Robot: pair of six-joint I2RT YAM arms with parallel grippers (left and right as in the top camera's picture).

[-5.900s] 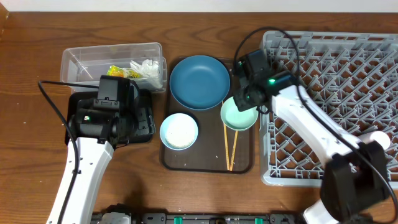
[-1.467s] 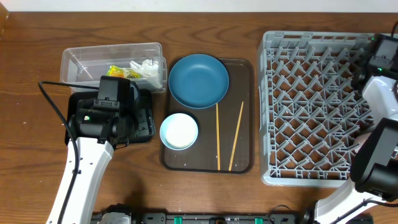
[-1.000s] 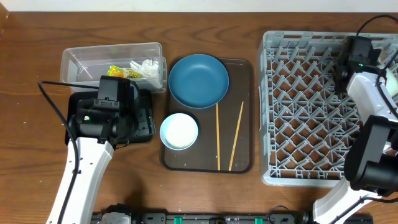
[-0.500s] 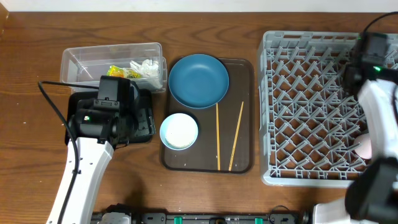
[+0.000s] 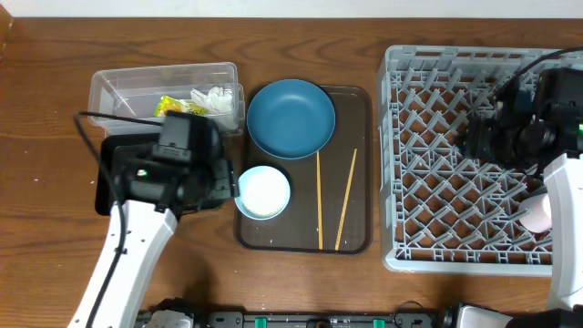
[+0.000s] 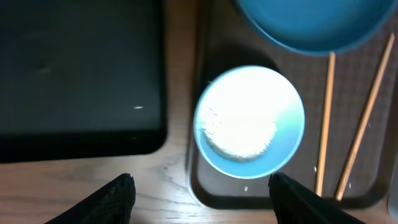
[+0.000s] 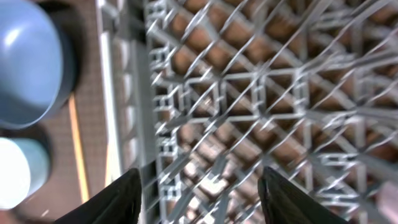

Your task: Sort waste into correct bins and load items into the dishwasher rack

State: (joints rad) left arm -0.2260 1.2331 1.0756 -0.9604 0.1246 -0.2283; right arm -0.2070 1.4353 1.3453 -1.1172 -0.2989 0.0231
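Note:
My left gripper is to tip out the pale blue-white bowl over the black tray (image 5: 127, 150) before it loads the rack, because the white rice heap (image 5: 264, 192) is in the bowl.
The pale blue-white bowl (image 5: 264, 191) holds the white rice heap (image 6: 239, 127) and sits on the brown serving tray next to the dark blue dish (image 5: 291, 118) and two chopsticks (image 5: 320, 200). My left gripper (image 6: 202, 205) is open and empty above the bowl's near-left edge; in the overhead view it (image 5: 223, 182) sits at the bowl's left. The clear tub (image 5: 123, 87) holds the yellow-green wrapper (image 5: 168, 105) and white tissue (image 5: 211, 98). My right gripper (image 7: 199, 199) is open and empty over the grey rack (image 5: 455, 182). The pink-white cup (image 5: 537, 211) lies in the rack. The mint bowl is out of view.
The black tray (image 6: 74, 68) lies left of the brown serving tray (image 5: 305, 239), partly under my left arm. The right wrist view shows the dish (image 7: 25, 62), the pale bowl (image 7: 18, 171) and a chopstick (image 7: 78, 143) left of the rack's wall.
My left arm has moved slightly right, over the black tray's right edge, towards the pale bowl. My right arm has swung from the brown serving tray's right side to over the rack, jaws empty.

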